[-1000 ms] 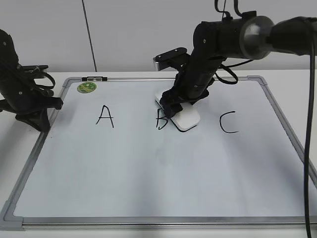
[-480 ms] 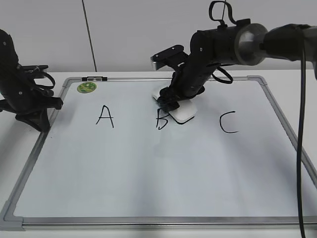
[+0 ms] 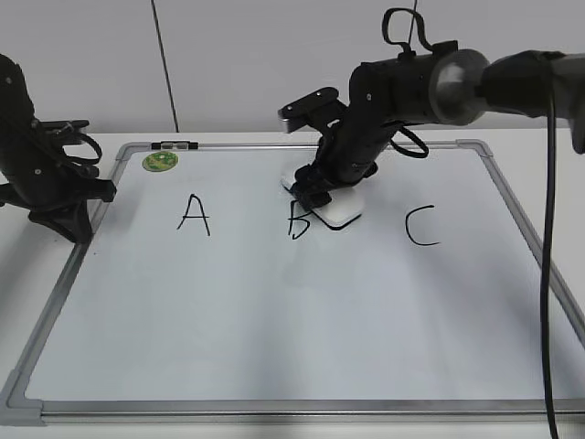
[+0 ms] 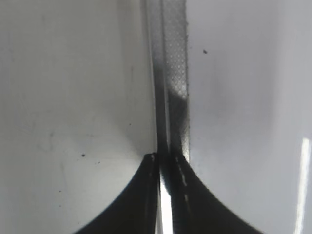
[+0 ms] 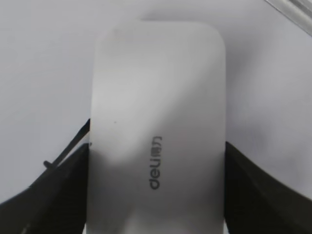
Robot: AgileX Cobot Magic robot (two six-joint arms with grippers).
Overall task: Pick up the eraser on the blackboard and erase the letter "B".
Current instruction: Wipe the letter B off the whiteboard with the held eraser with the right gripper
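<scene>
The B's black strokes (image 3: 294, 223) are still there next to the eraser's edge (image 3: 342, 208), so the robot's right gripper should wipe the eraser back across the B before it carries the eraser away.
The white eraser (image 3: 339, 212) lies flat on the whiteboard (image 3: 274, 311), its left corner at the right side of the black letter "B" (image 3: 295, 221). My right gripper (image 3: 319, 193) is shut on the eraser's sides from above. In the right wrist view the eraser (image 5: 156, 122) fills the space between the dark fingers (image 5: 63, 190), with its grey lettering visible, and the right gripper (image 5: 157, 146) grips it. My left gripper (image 3: 80, 224) rests at the board's left edge. In the left wrist view it (image 4: 165, 158) is shut over the metal frame (image 4: 174, 58).
A black "A" (image 3: 193, 215) is left of the B and a black "C" (image 3: 421, 226) is right of it. A round green magnet (image 3: 160, 162) sits at the top left corner. A black cable (image 3: 551, 274) hangs at the right.
My right gripper has slid the eraser a little up and to the left, toward the board's far edge. The left arm has not moved.
</scene>
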